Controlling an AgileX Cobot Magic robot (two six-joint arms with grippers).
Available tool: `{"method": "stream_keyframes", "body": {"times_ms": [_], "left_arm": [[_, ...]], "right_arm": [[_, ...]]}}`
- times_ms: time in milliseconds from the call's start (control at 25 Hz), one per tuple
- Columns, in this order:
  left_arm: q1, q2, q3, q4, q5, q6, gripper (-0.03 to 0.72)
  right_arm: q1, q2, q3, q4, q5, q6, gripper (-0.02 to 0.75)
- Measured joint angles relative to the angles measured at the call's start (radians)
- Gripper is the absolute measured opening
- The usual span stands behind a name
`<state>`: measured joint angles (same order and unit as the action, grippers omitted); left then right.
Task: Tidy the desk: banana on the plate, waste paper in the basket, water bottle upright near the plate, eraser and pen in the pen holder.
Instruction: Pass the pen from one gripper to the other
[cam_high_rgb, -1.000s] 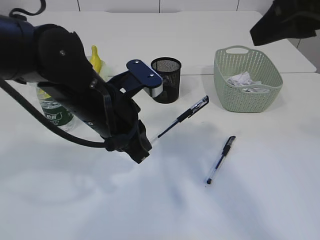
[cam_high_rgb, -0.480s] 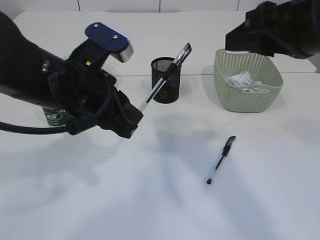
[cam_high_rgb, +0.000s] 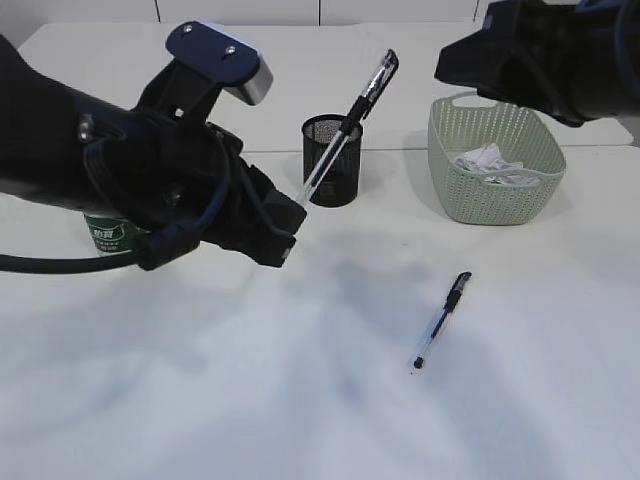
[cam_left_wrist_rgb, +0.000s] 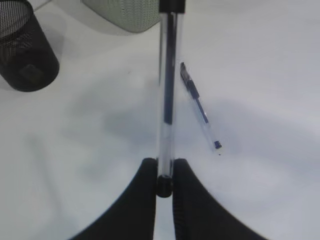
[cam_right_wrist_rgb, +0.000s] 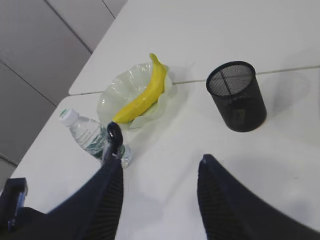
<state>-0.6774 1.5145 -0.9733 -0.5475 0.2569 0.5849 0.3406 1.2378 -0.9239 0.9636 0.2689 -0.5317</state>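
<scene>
My gripper will let go of the slim pen (cam_high_rgb: 368, 97) inside the pen holder, and the pen will then lean over against the pen holder's rim, because the pen holder's opening (cam_high_rgb: 325, 128) is far wider than the pen.
My left gripper (cam_high_rgb: 290, 215) (cam_left_wrist_rgb: 164, 172) is shut on the rear end of a clear pen with a black cap (cam_high_rgb: 345, 125) (cam_left_wrist_rgb: 166, 90). It holds the pen in the air, slanted up, with the cap above the black mesh pen holder (cam_high_rgb: 332, 160) (cam_right_wrist_rgb: 237, 97). A second pen (cam_high_rgb: 441, 320) (cam_left_wrist_rgb: 199, 107) lies on the table. The banana (cam_right_wrist_rgb: 145, 92) lies on the clear plate (cam_right_wrist_rgb: 112, 95). The water bottle (cam_right_wrist_rgb: 87, 132) stands upright beside the plate. Waste paper (cam_high_rgb: 490, 160) is in the green basket (cam_high_rgb: 470, 205). My right gripper (cam_right_wrist_rgb: 160, 167) is open and empty, high at the back right.
The white table has a seam running across behind the pen holder. The left arm hides most of the bottle and the plate in the exterior view. No eraser shows in the open.
My left arm has lifted the pen from low over the table and tipped it steeper, so its cap now stands above the pen holder. The right arm has moved further into view at the top right.
</scene>
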Motion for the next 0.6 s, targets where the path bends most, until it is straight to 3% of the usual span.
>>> {"method": "stream_keyframes", "body": {"times_ms": [280,600], "left_arm": [[-0.018,0.0,0.0,-0.059,-0.053,0.0,0.035],[-0.018,0.0,0.003,-0.081,-0.068,0.002,0.035]], "right_arm": [[0.0,0.004,0.0,0.421,-0.011,-0.406,0.357],[0.0,0.084,0.0,0.664,-0.011,-0.686,0.356]]}}
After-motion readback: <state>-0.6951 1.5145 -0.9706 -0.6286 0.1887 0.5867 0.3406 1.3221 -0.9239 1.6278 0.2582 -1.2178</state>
